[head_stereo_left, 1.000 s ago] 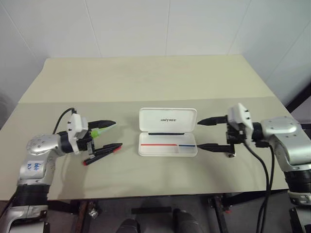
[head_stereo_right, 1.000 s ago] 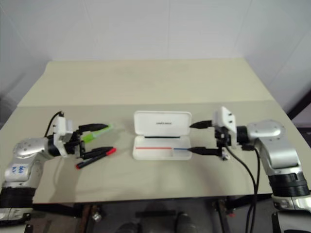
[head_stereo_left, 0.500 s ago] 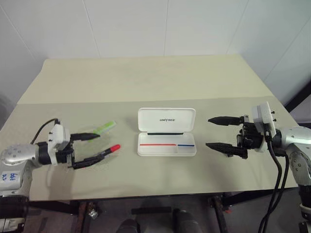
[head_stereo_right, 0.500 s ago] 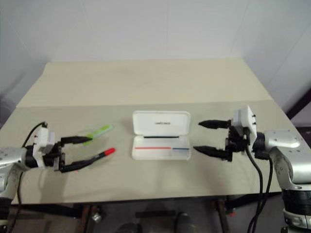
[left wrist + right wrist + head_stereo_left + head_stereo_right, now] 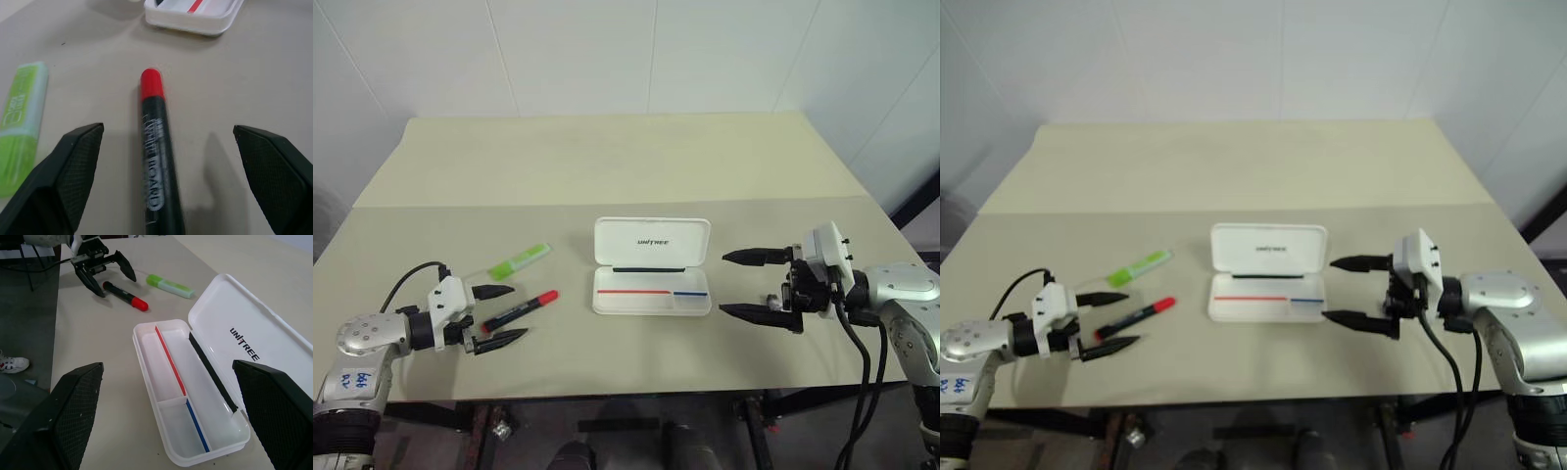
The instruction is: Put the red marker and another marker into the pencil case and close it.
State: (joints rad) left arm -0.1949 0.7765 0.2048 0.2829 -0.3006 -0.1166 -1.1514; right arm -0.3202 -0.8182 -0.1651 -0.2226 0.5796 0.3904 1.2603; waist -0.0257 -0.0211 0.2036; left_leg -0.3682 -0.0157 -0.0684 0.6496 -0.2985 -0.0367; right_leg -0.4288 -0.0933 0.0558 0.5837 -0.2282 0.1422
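Note:
My gripper will lower the red marker (image 5: 520,310), and the marker will fit flat lengthwise, because a long open slot (image 5: 641,280) shows between the lid and the red strip.
The white pencil case (image 5: 652,266) lies open at the table's middle, lid back, nothing inside its tray (image 5: 188,396). To its left lies the red marker (image 5: 520,308), black barrel and red cap pointing at the case. The other marker, a light green highlighter (image 5: 520,261), rests just beyond it. My left gripper (image 5: 495,315) is open low over the table, its fingers either side of the red marker's (image 5: 157,156) rear end, not touching it. My right gripper (image 5: 738,285) is open just right of the case, pointing at it.
The beige table (image 5: 607,166) stretches far behind the case, with a seam across it. Its front edge runs close below both grippers. A white wall stands behind.
My left gripper has dropped and drawn back to the left, off the highlighter, and now straddles the red marker's rear end. The right gripper has pulled slightly away from the case.

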